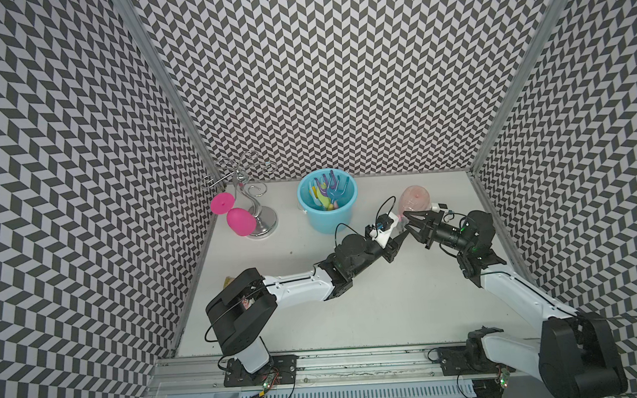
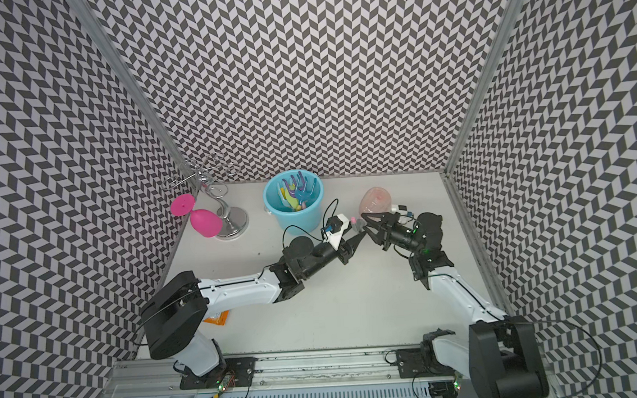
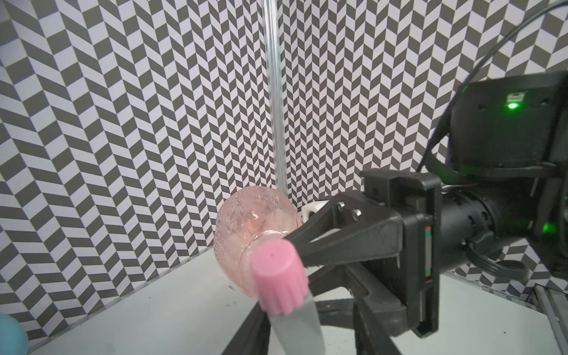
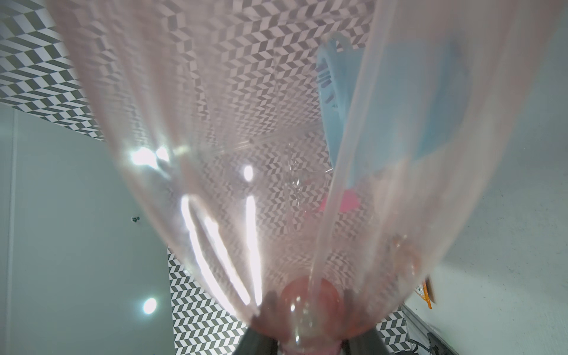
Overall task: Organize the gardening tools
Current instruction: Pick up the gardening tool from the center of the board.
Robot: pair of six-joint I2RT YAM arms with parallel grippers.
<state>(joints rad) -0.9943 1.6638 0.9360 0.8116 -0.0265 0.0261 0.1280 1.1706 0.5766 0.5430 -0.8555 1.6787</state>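
My right gripper is holding the spray bottle tipped over. Next, my left gripper grabs the trigger, turns the bottle upright and passes it back by its neck.
The translucent pink spray bottle hangs tilted above the right rear of the table. My right gripper is shut on its neck, and the bottle's body fills the right wrist view. My left gripper meets it from the left. Its jaws stand on either side of the grey trigger, just below the pink nozzle cap, with a gap on one side. Several bright gardening tools stand in the blue bucket.
A magenta wine glass hangs upside down from a chrome stand at the rear left. An orange packet lies under the left arm's elbow. Patterned walls close in the left, back and right sides.
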